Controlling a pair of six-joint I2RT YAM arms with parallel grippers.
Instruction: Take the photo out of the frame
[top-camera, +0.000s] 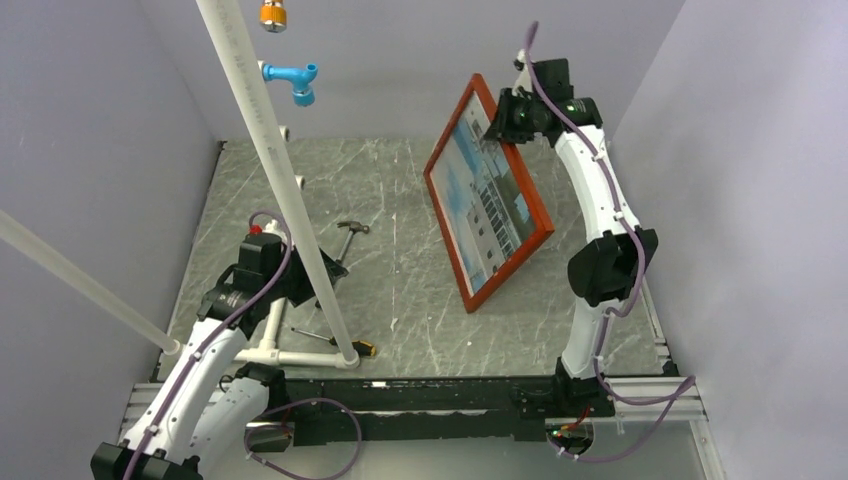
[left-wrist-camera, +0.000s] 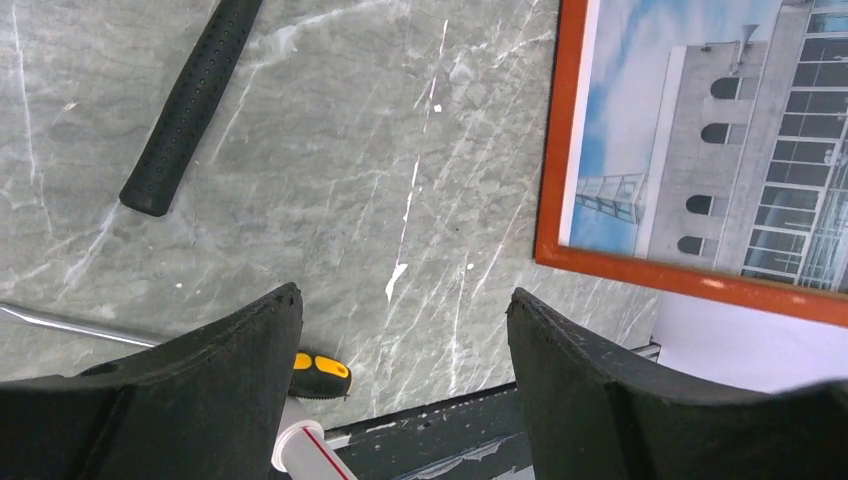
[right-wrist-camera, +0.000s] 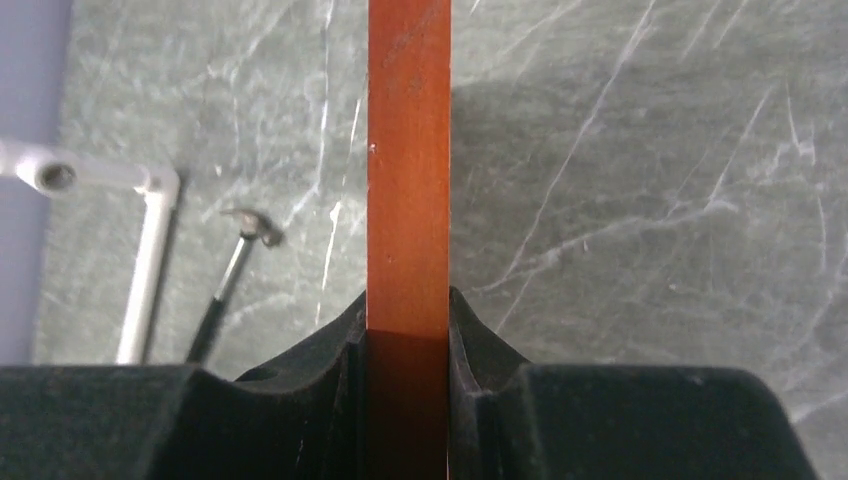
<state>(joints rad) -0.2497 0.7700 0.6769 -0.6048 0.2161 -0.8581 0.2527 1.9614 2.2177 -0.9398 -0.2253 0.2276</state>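
Note:
My right gripper should go on lowering the frame until it lies flat, then let go, because the frame leans with its photo side (top-camera: 483, 205) up next to open grey marble (top-camera: 405, 270).
The orange-red frame (top-camera: 540, 216) stands tilted on its lower edge on the grey marble table, with the photo (top-camera: 487, 200) of a white building and blue sky inside it, facing left. My right gripper (top-camera: 508, 118) is shut on the frame's top edge, which shows edge-on in the right wrist view (right-wrist-camera: 408, 200) between the fingers (right-wrist-camera: 475, 335). My left gripper (top-camera: 305, 285) is open and empty, low at the near left. In the left wrist view, the frame's corner (left-wrist-camera: 560, 250) and the photo (left-wrist-camera: 700, 140) lie ahead to the right.
A hammer (top-camera: 347, 238) lies mid-table left; its black grip (left-wrist-camera: 190, 105) shows in the left wrist view. A yellow-handled screwdriver (top-camera: 340, 342) lies near the front edge. A white pipe structure (top-camera: 275, 160) rises over the left side, with a blue fitting (top-camera: 295, 80). Lilac walls enclose the table.

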